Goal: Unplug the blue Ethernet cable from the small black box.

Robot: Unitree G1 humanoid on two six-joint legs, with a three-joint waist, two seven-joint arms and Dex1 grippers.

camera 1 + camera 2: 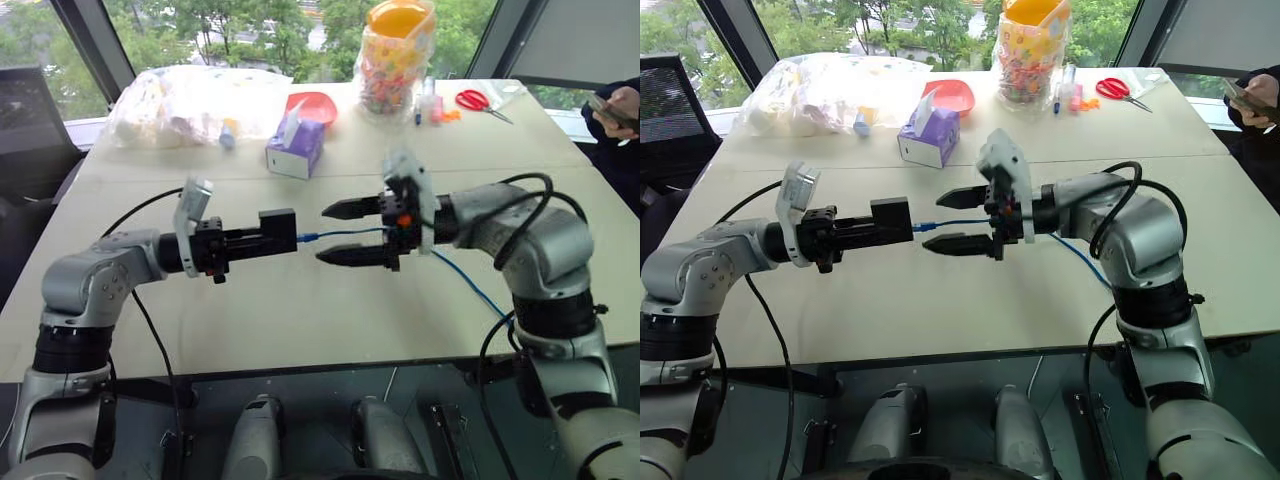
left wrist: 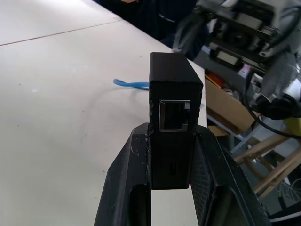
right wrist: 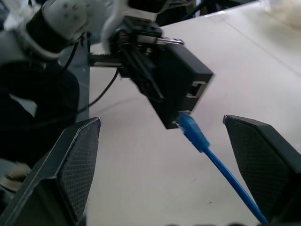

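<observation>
The blue Ethernet cable [image 3: 230,178] runs at a slant past my open right gripper. I should turn the gripper in line and clamp the plug [image 1: 307,237] next to the box before I pull.
My left gripper [image 1: 262,238] is shut on the small black box [image 1: 277,228] and holds it level above the table [image 1: 300,320]. The left wrist view shows the box [image 2: 174,84] between the fingers [image 2: 127,179], with an empty port facing the camera. The blue Ethernet cable [image 1: 312,237] meets the box's right side. It passes between the fingers of my right gripper [image 1: 323,234], then drops to the table's right front edge. My right gripper stands open around the cable without touching it. In the right wrist view the cable's blue end [image 3: 188,129] sits against the box [image 3: 181,80].
A purple tissue box [image 1: 296,147], a red bowl [image 1: 312,105], a clear plastic bag [image 1: 190,100], a jar of colourful sweets [image 1: 396,55] and red scissors [image 1: 480,101] stand at the table's far side. A person's hand with a phone [image 1: 615,108] is at the far right.
</observation>
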